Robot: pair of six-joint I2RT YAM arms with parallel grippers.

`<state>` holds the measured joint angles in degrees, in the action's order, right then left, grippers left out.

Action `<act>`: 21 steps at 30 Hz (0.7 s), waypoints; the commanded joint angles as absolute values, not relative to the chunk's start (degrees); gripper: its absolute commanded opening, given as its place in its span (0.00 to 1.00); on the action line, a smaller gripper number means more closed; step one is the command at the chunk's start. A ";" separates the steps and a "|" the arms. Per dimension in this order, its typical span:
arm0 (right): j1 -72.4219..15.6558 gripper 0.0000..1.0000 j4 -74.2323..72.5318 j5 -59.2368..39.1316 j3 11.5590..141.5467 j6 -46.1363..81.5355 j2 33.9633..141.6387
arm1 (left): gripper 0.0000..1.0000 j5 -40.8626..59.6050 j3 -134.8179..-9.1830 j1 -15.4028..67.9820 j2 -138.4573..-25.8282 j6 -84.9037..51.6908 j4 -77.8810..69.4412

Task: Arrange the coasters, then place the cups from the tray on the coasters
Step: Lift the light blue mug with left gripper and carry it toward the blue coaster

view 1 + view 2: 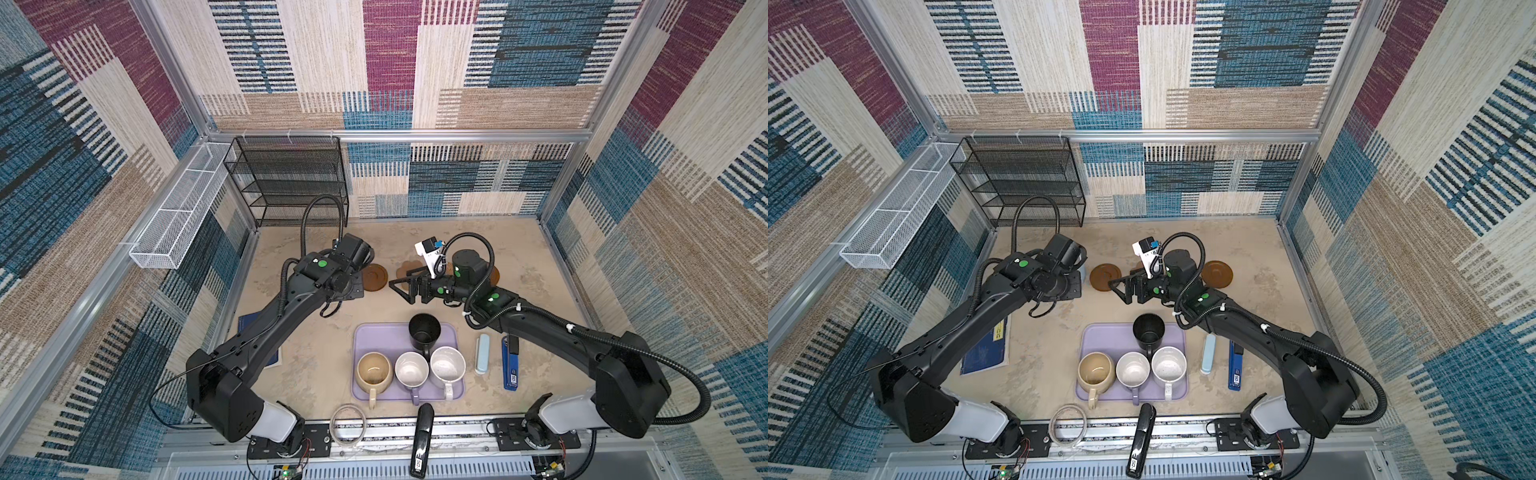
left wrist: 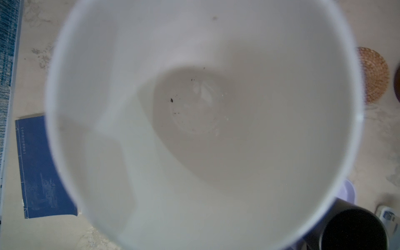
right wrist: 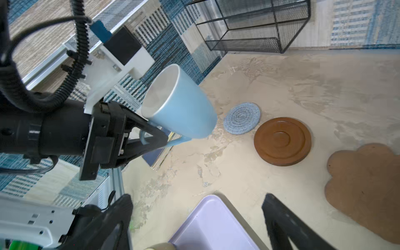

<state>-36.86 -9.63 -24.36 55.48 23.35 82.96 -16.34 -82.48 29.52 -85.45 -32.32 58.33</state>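
Note:
The light blue cup hangs by its handle [image 3: 179,141] next to the empty blue-grey coaster [image 3: 242,118], so the robot's left gripper keeps moving until the bottom of the cup rests there.
My left gripper [image 3: 159,138] is shut on the handle of the light blue cup [image 3: 179,104], which hangs tilted over the table beside the blue-grey woven coaster [image 3: 242,118]. The cup's pale inside [image 2: 194,129] fills the left wrist view. A brown disc coaster [image 1: 374,277] and the tan paw coaster [image 3: 365,190] lie further right. A second brown disc [image 1: 1217,273] shows behind the right arm, and a rattan coaster [image 2: 374,75] is also visible. My right gripper [image 1: 401,286] stands open and empty beyond the lavender tray [image 1: 374,336], which holds the black [image 1: 424,330], beige [image 1: 374,372], lavender [image 1: 411,370] and speckled white [image 1: 447,365] cups.
A dark blue book [image 1: 986,349] lies under the left arm. A pale blue case [image 1: 482,353] and a blue stapler [image 1: 510,365] sit right of the tray. A clear tape ring [image 1: 348,424] and a black stapler [image 1: 422,440] are at the front edge. A black wire shelf [image 1: 291,178] stands back left.

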 commanded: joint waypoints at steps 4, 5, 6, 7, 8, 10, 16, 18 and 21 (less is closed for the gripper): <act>-37.97 0.94 -14.46 -21.97 60.40 27.03 90.16 | 0.00 -14.67 -84.72 23.12 -91.82 -27.66 54.15; -38.03 0.94 -13.77 -22.67 62.03 26.99 92.07 | 0.00 -14.44 -85.20 22.34 -93.02 -27.45 53.27; -38.09 0.94 -13.07 -22.80 63.71 26.90 93.49 | 0.00 -14.37 -85.79 21.64 -94.32 -27.19 52.74; -38.21 0.94 -12.54 -22.99 65.11 26.74 95.40 | 0.00 -14.63 -86.85 21.06 -95.85 -26.77 52.69; -38.21 0.94 -12.56 -23.11 66.32 26.70 96.91 | 0.00 -15.53 -88.07 20.76 -97.41 -26.42 52.60; -38.17 0.94 -12.33 -23.10 68.45 26.72 99.60 | 0.00 -15.95 -89.37 20.07 -99.80 -26.44 51.98; -38.32 0.91 -10.11 -24.10 73.48 26.37 105.72 | 0.00 -17.38 -91.47 18.60 -107.23 -25.88 48.47; -38.32 0.91 -10.11 -23.82 73.68 26.06 106.53 | 0.00 -16.62 -91.94 17.81 -108.36 -25.33 46.54; -38.32 0.91 -8.81 -23.79 75.34 25.51 108.26 | 0.00 -15.66 -93.61 17.03 -110.61 -23.94 45.77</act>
<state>-38.24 -8.97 -23.49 74.04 26.04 107.42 -14.70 -92.14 17.56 -109.60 -26.26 49.80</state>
